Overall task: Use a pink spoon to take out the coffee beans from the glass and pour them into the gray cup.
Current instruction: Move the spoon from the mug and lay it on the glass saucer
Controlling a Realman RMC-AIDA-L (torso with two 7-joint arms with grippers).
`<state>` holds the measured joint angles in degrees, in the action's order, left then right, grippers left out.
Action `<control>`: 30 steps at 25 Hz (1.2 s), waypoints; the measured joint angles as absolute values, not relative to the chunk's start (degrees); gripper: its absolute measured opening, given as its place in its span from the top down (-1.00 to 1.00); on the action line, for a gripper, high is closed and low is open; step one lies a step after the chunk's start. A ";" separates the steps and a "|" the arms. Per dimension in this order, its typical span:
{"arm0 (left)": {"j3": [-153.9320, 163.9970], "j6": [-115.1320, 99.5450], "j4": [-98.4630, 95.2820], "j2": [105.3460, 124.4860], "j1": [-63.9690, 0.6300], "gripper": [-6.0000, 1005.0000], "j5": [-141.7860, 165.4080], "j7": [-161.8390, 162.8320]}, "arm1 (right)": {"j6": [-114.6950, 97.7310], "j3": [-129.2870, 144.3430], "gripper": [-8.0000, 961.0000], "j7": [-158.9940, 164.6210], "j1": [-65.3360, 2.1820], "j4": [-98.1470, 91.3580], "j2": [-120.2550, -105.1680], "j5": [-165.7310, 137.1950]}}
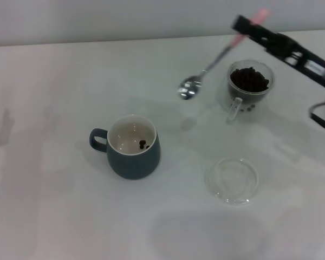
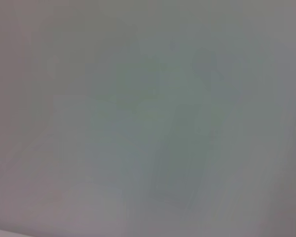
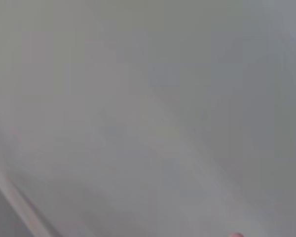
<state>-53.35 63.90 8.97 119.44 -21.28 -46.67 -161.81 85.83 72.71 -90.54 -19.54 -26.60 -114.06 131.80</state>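
The gray cup holds beans and the metal bowl [image 1: 190,87] is empty, so my right gripper should carry on going to the free glass dish [image 1: 234,180] and release the spoon there.
In the head view my right gripper [image 1: 244,27] is at the upper right, shut on the pink handle of the pink spoon [image 1: 216,59]. The spoon slants down and left, its metal bowl [image 1: 188,88] hanging in the air between the two mugs; no beans show in it. The glass [image 1: 249,88] stands just right of the spoon, heaped with dark coffee beans [image 1: 249,79]. The gray cup [image 1: 132,146] sits lower left, handle to the left, with a few beans [image 1: 143,144] on its cream bottom. The left gripper is out of view.
A flat clear glass dish [image 1: 232,180] lies on the white table [image 1: 54,97] in front of the glass. Both wrist views show blank pale surface, the right one also a small pink tip of the spoon handle at its bottom edge.
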 joint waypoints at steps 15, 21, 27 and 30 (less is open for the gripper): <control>-53.26 63.57 9.06 119.45 -21.54 -0.75 -46.42 -161.81 | 86.18 71.99 0.61 -90.49 -16.87 -17.01 -106.67 125.85; -53.26 63.75 9.13 119.45 -21.68 -0.75 -45.88 -161.76 | 82.28 71.95 0.61 -89.91 -17.73 -16.51 -106.79 119.08; -53.26 63.69 9.14 119.40 -21.66 -0.75 -45.87 -161.77 | 79.81 72.07 0.61 -89.95 -17.75 -16.46 -107.52 115.57; -53.31 63.73 9.15 119.38 -21.68 -0.75 -45.87 -161.79 | 79.34 72.26 0.61 -90.10 -17.88 -16.44 -107.78 113.89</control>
